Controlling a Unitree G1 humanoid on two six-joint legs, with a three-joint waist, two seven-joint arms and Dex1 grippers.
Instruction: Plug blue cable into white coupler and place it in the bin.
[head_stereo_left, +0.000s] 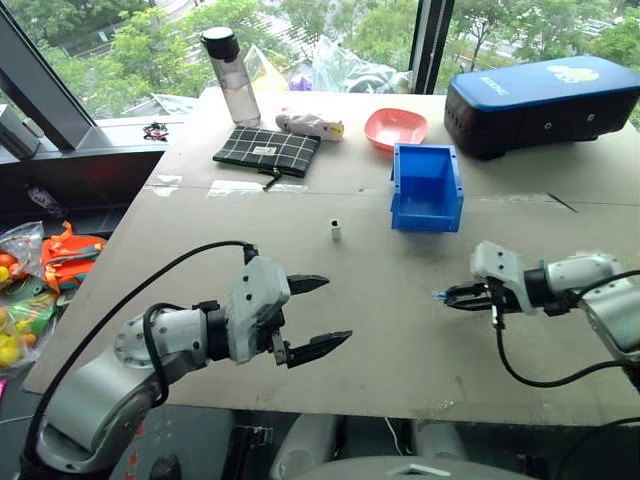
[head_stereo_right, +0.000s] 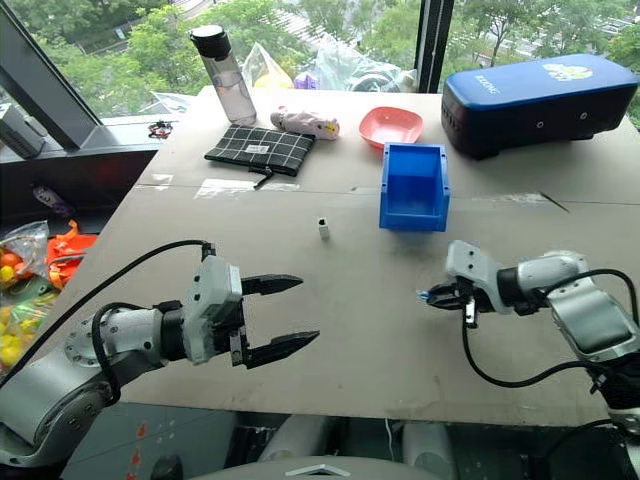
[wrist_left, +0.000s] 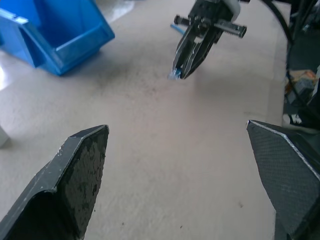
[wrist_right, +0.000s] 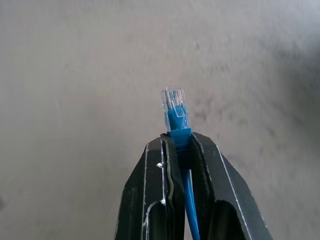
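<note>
The blue cable juts straight out behind the fingers, so I expect its tail to stay in a gentle curve when I raise the clear plug (head_stereo_left: 439, 295).
The blue cable (wrist_right: 173, 107) sticks out of my right gripper (wrist_right: 177, 142), which is shut on it just behind its clear plug; the rest of the cable runs back between the fingers. In the left eye view that gripper (head_stereo_left: 450, 297) hovers low over the table at the right, pointing left. The white coupler (head_stereo_left: 335, 230) stands upright at the table's middle, apart from both grippers. Beyond it, to the right, sits the blue bin (head_stereo_left: 426, 187), with nothing in it. My left gripper (head_stereo_left: 335, 312) hangs open near the front edge, holding nothing and facing the right gripper (wrist_left: 187, 70).
Behind the bin lie a pink bowl (head_stereo_left: 395, 127) and a large dark-blue case (head_stereo_left: 540, 100). A clear bottle (head_stereo_left: 232, 75), a checked pouch (head_stereo_left: 266, 150) and a small toy (head_stereo_left: 310, 124) sit at the back left. Bags of toys (head_stereo_left: 40, 280) lie on the floor at the left.
</note>
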